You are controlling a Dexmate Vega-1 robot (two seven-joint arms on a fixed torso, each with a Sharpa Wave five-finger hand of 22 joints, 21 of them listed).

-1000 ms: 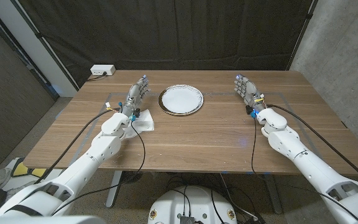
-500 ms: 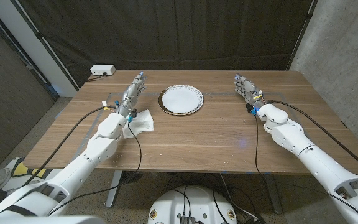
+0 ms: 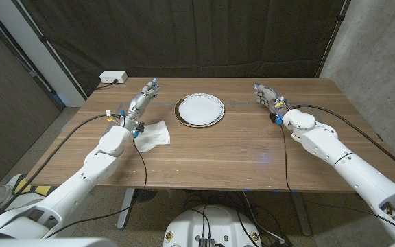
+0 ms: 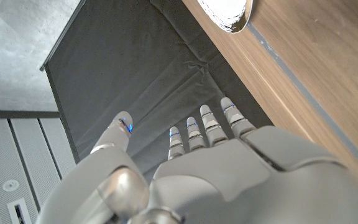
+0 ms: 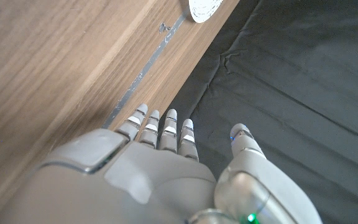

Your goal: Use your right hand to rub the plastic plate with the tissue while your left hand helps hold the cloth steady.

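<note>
The dark band runs neatly along the curved rim of the plate. The plate will keep its dark pattern when I rub it with the tissue.
A white plastic plate with a dark patterned rim sits on the table at the far middle; its edge also shows as the plate and the plate. A crumpled white tissue lies on the wood to the plate's left, nearer the front. My left hand is raised beyond the tissue with fingers straight and apart, holding nothing; in its wrist view the left hand points at the dark curtain. My right hand, to the right of the plate, is open and empty too, as the right hand shows.
The wooden table carries faint tape lines around the work area. A white power strip lies at the far left corner. A black curtain hangs behind the table, and a concrete wall stands at the right.
Both arms have reached further away from me. The left hand has lifted off the tissue's side and moved back and left, uncovering the tissue. The right hand has slid slightly toward the far edge.
</note>
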